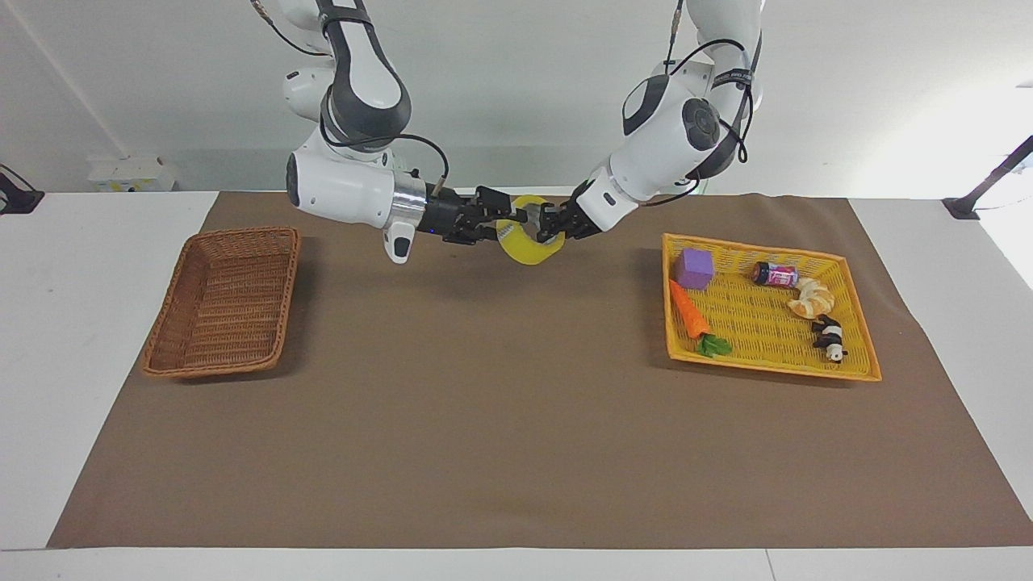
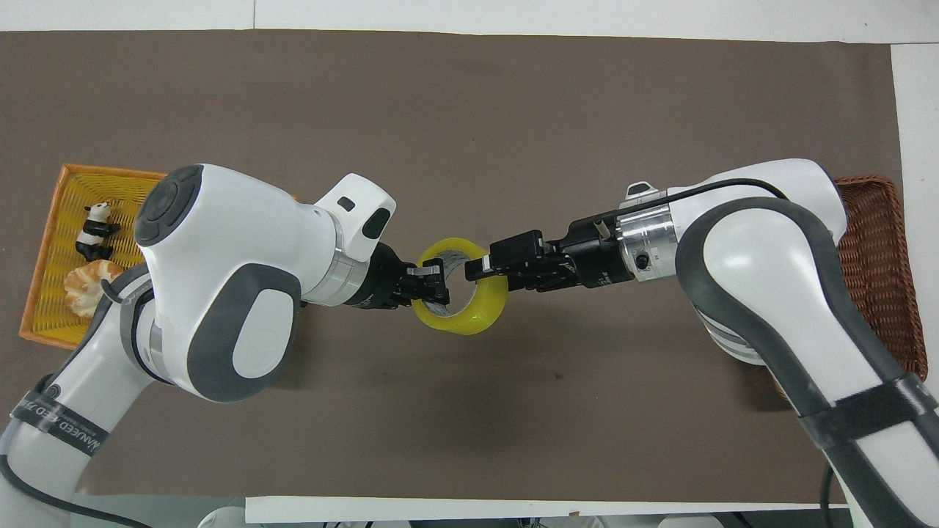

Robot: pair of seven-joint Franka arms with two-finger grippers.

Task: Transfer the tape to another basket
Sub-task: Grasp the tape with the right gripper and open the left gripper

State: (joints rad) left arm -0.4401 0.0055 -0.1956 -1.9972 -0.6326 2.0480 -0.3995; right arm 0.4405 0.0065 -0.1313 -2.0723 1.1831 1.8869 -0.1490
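Note:
Once my right gripper has also shut on the yellow tape [image 2: 433, 317], my left gripper next opens and backs off before my right gripper carries the tape to the dark brown basket [image 2: 885, 264].
The yellow tape [image 1: 530, 252] hangs in the air between my two grippers, over the brown mat midway along the table. In the overhead view the tape [image 2: 469, 320] shows as a ring with a pale core. My left gripper [image 2: 433, 283] is shut on the ring's wall on its own arm's side; it also shows in the facing view [image 1: 545, 227]. My right gripper [image 2: 486, 270] grips the wall on the other side, one finger inside the ring; it also shows in the facing view [image 1: 504, 225]. The dark brown wicker basket [image 1: 284, 290] stands empty at the right arm's end, partly hidden under the right arm in the overhead view [image 2: 880, 242].
A flat yellow woven tray [image 1: 767, 368] at the left arm's end holds a purple cube [image 1: 694, 268], a toy carrot [image 1: 690, 311], a small bottle [image 1: 775, 274], a pastry [image 1: 811, 300] and a panda figure [image 1: 830, 337].

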